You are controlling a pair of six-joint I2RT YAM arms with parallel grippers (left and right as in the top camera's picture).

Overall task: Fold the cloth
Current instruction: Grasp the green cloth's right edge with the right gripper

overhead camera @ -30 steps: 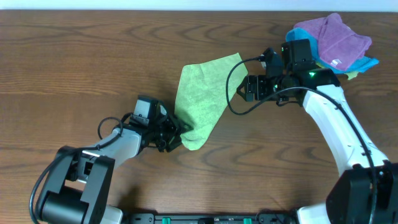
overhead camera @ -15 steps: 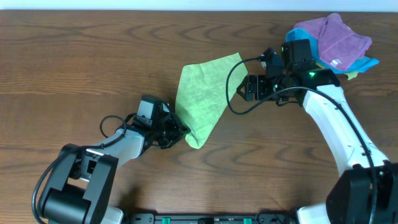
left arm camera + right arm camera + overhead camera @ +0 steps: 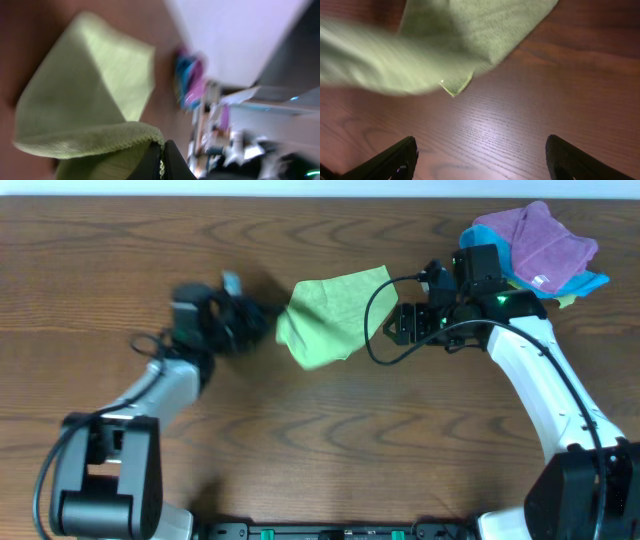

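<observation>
The left gripper has hold of a hemmed edge (image 3: 283, 330) while the cloth lies bunched, so the robot should pull that edge outward and to the left and take the cloth's near edge (image 3: 326, 363) with its right gripper.
The lime-green cloth (image 3: 325, 315) lies at the middle of the table's far half, its near part lifted and bunched toward the left. My left gripper (image 3: 258, 322), blurred by motion, is at the cloth's left edge. In the left wrist view the jaws (image 3: 161, 161) are shut on a hemmed edge of the cloth (image 3: 90, 90). My right gripper (image 3: 395, 323) is open and empty just right of the cloth. In the right wrist view its fingers (image 3: 480, 160) spread wide over bare wood, with the cloth (image 3: 470, 30) ahead of them.
A pile of purple and bright blue cloths (image 3: 540, 242) sits at the far right corner behind the right arm; it shows blurred in the left wrist view (image 3: 190, 80). The wooden table (image 3: 320, 450) stretches toward the front edge.
My left gripper has swung away from me and to the left, carrying the cloth's near corner with it. The cloth's long near point is gone. The right arm has stayed put.
</observation>
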